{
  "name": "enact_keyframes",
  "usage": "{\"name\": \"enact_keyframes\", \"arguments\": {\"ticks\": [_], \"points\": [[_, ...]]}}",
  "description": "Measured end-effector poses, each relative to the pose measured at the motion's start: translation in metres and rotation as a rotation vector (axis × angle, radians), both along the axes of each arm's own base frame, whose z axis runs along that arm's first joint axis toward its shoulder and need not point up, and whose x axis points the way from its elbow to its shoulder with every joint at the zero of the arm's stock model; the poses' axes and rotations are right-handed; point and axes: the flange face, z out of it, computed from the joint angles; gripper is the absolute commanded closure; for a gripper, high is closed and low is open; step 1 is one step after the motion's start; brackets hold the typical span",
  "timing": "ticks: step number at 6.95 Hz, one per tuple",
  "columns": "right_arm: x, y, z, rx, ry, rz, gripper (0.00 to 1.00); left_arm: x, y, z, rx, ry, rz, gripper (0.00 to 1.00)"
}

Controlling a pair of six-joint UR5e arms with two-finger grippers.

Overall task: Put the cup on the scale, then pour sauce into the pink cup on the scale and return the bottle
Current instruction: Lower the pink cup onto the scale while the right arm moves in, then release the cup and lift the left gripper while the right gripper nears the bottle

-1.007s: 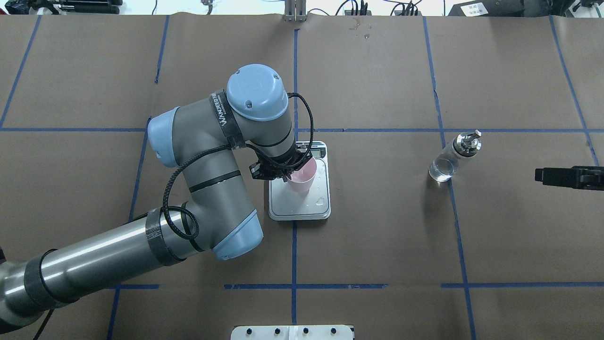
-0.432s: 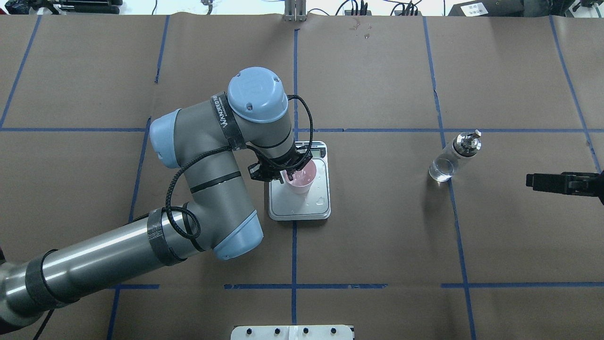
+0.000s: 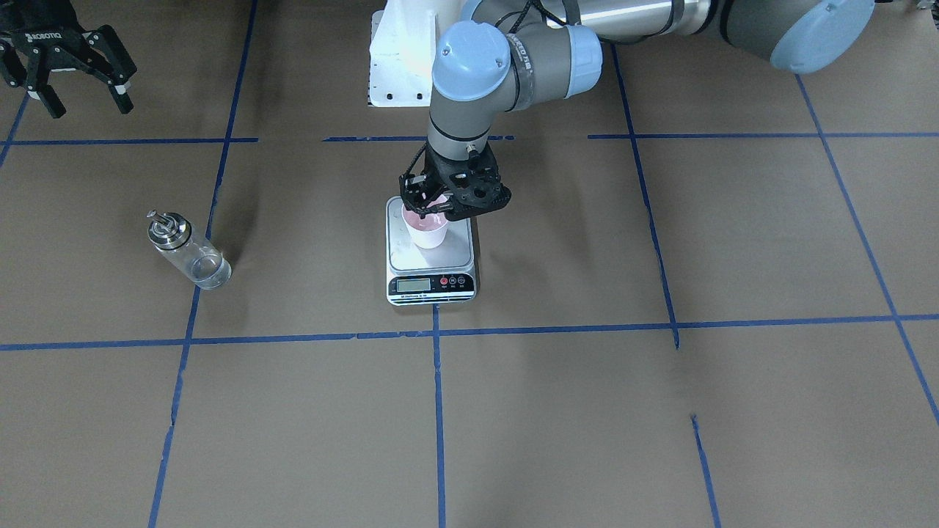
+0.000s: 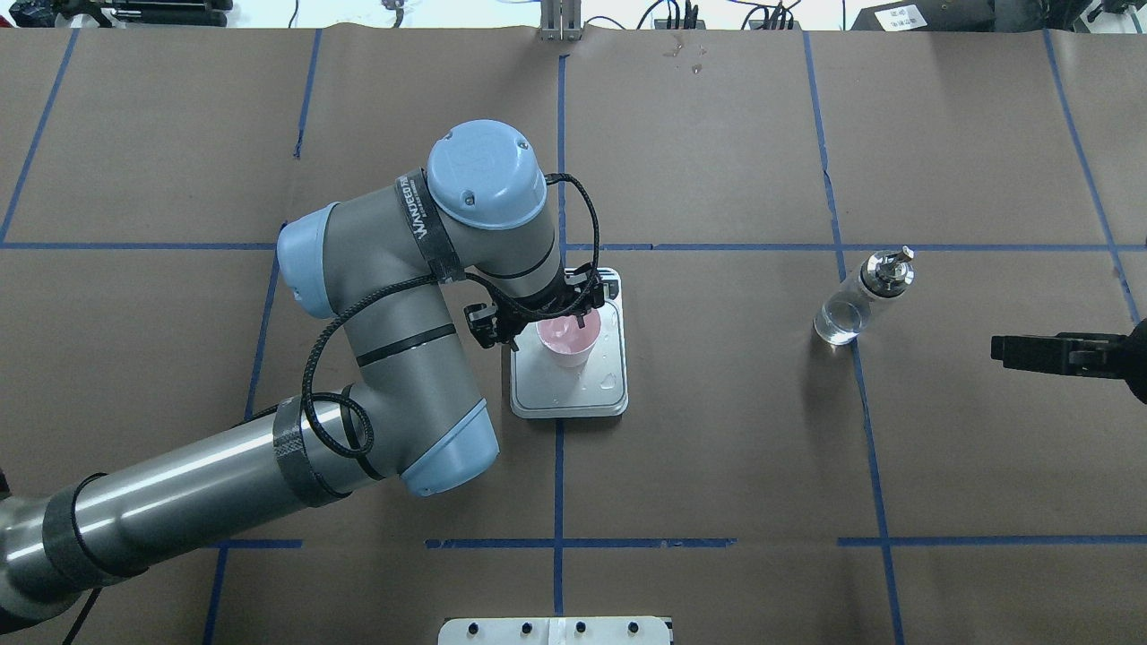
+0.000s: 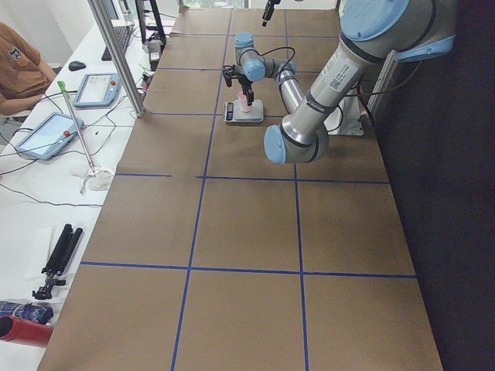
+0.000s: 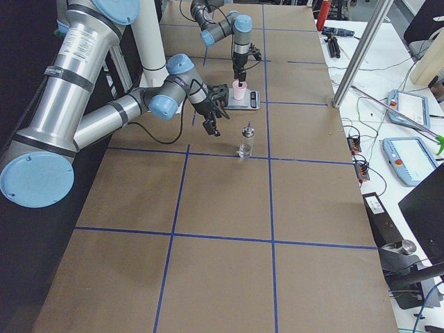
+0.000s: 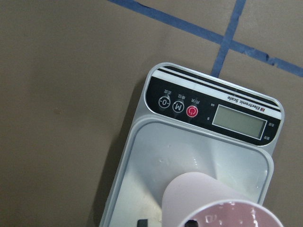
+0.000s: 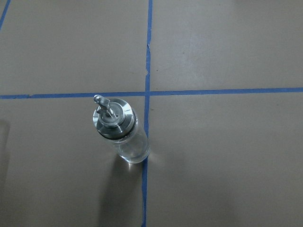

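My gripper will make a small lever (image 8: 100, 100) swing open when it tips the bottle, as the lever covers the metal cap's spout with its tail sticking out (image 8: 100, 111).
The pale pink cup (image 4: 566, 339) stands upright on the silver platform of the scale (image 4: 573, 399), toward its display end. It also shows in the front view (image 3: 426, 229) and the left wrist view (image 7: 208, 198). My left gripper (image 4: 538, 315) is open, its fingers spread on either side of the cup's rim without holding it. The clear glass bottle (image 4: 858, 297) with a metal cap stands upright to the right, also in the right wrist view (image 8: 120, 130). My right gripper (image 3: 73, 70) is open and empty, apart from the bottle, at the right edge of the overhead view (image 4: 1030, 351).
Blue tape lines (image 4: 559, 466) grid the brown table. Water drops (image 4: 608, 383) lie on the scale platform. The white robot base (image 3: 400, 59) is behind the scale. The scale's display strip (image 3: 431, 283) faces the operators' side.
My left gripper has opened and let go of the cup, which now stands free on the scale. My right gripper has moved a little leftward into the overhead view.
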Motion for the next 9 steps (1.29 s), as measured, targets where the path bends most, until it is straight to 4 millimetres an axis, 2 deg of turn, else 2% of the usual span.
{"name": "enact_keyframes", "arguments": {"ticks": [2,4,7,9], "points": [[-0.017,0.006,0.001,0.008,0.014,0.016,0.00,-0.025,0.007,-0.013,0.051,0.004,0.032,0.00],[-0.048,0.017,0.009,0.035,0.021,0.064,0.00,-0.061,0.007,-0.022,0.101,-0.014,0.054,0.00],[-0.093,0.020,0.049,0.129,-0.009,0.152,0.00,-0.100,0.017,-0.001,0.143,-0.019,0.066,0.00],[-0.123,0.012,0.057,0.188,-0.012,0.202,0.00,-0.126,0.023,0.015,0.183,-0.017,0.076,0.00]]}}
